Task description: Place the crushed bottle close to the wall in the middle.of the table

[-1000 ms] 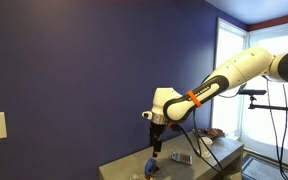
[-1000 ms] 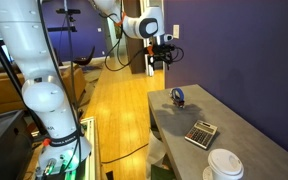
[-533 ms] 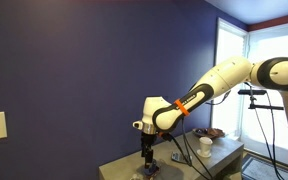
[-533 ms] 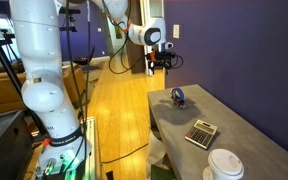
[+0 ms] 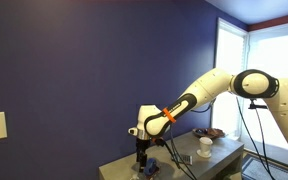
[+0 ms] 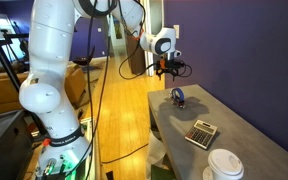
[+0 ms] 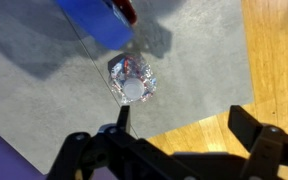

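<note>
The white cap points up above the bottle's squashed body, so the crushed bottle will hang below the cap and stay crumpled when I lift it.
In the wrist view the crushed clear bottle lies on the grey table with its white cap facing the camera. It sits just past the left fingertip of my gripper. The gripper is open and empty, and its fingers hang over the table's edge and the wooden floor. In both exterior views the gripper hovers above the end of the table. I can pick out the bottle at the bottom edge of the first of those views.
A blue object lies next to the bottle. A calculator and a white lidded cup sit further along the table. A dark blue wall runs along the table's side. A bowl and a cup stand at the other end.
The arm has swung toward the end of the table and lowered. The gripper is now closer above the bottle and the blue object. It stays open.
</note>
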Robot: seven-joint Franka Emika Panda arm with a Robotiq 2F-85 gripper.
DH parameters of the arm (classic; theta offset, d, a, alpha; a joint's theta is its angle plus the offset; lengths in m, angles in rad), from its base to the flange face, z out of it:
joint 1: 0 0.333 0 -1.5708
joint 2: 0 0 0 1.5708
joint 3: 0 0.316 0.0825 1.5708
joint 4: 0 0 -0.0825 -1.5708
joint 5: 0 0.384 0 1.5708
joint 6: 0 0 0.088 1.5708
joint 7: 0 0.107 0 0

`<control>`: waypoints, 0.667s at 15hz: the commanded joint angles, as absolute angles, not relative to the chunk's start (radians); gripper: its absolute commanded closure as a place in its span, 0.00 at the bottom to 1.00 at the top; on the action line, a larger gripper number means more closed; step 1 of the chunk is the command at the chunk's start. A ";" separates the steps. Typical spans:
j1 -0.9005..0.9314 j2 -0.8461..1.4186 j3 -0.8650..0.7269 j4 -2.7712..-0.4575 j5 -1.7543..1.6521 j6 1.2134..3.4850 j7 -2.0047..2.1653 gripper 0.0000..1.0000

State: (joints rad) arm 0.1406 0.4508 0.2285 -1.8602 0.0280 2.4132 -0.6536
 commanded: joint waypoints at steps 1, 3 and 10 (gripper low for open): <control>0.103 0.538 0.255 -1.777 0.043 2.412 -0.692 0.00; 0.089 0.570 0.267 -1.754 0.051 2.407 -0.706 0.00; 0.078 0.659 0.276 -1.696 0.043 2.441 -0.696 0.00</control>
